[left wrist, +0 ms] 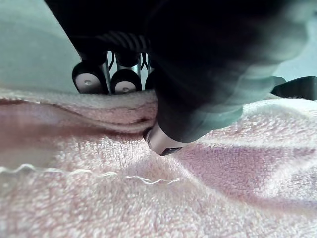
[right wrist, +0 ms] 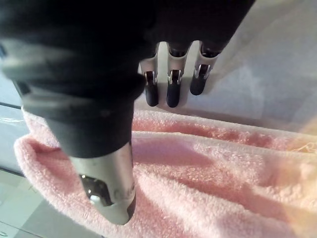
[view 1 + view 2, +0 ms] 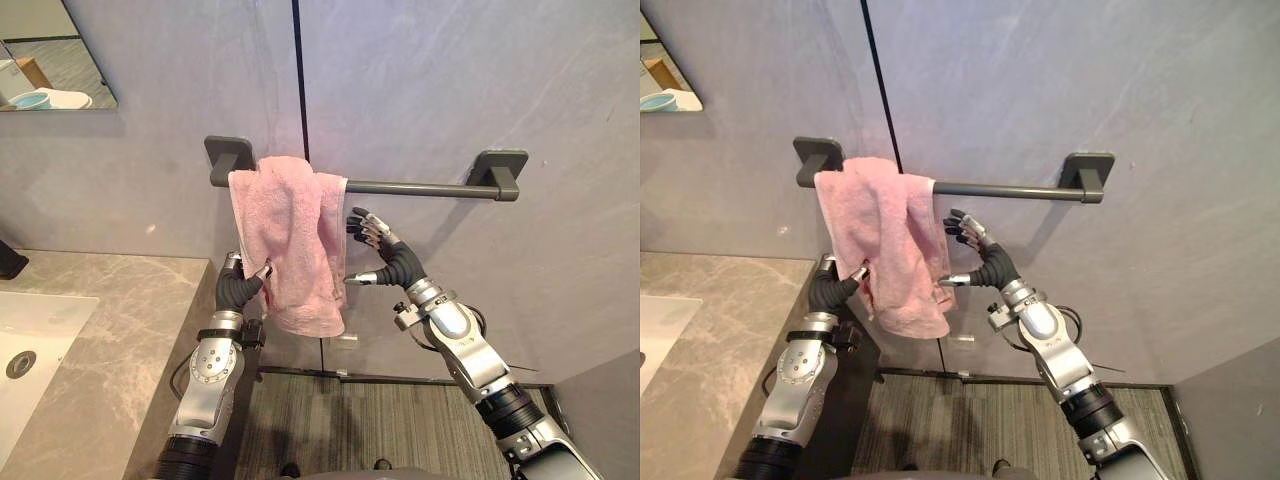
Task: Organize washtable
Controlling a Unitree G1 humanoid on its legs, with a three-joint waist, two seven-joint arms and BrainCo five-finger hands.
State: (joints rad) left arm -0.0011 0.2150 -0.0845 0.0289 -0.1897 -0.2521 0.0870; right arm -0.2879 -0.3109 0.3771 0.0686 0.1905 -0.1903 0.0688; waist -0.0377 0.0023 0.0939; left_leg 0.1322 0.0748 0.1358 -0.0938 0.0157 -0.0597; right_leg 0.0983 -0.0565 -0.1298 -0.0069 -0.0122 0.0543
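Observation:
Deep folds (image 3: 317,222) gather the towel over the towel bar, so the pink towel (image 3: 290,250) will spread out wide along the towel bar when the robot pulls the towel's edge.
A pink towel (image 3: 295,240) hangs bunched over the left end of a dark towel bar (image 3: 420,187) on the grey wall. My left hand (image 3: 240,285) is at the towel's lower left edge. In the left wrist view its thumb (image 1: 163,141) presses the pink cloth (image 1: 223,188) against the fingers behind a fold, so the hand is shut on the towel. My right hand (image 3: 385,255) is by the towel's right edge, open, its fingers (image 2: 171,94) relaxed and its thumb pointing at the cloth (image 2: 208,168) without holding it.
A grey marble countertop (image 3: 120,340) with a white sink (image 3: 40,330) lies at the lower left, close to my left arm. A mirror (image 3: 50,60) hangs at the upper left. The bar's right half is bare. Striped floor lies below.

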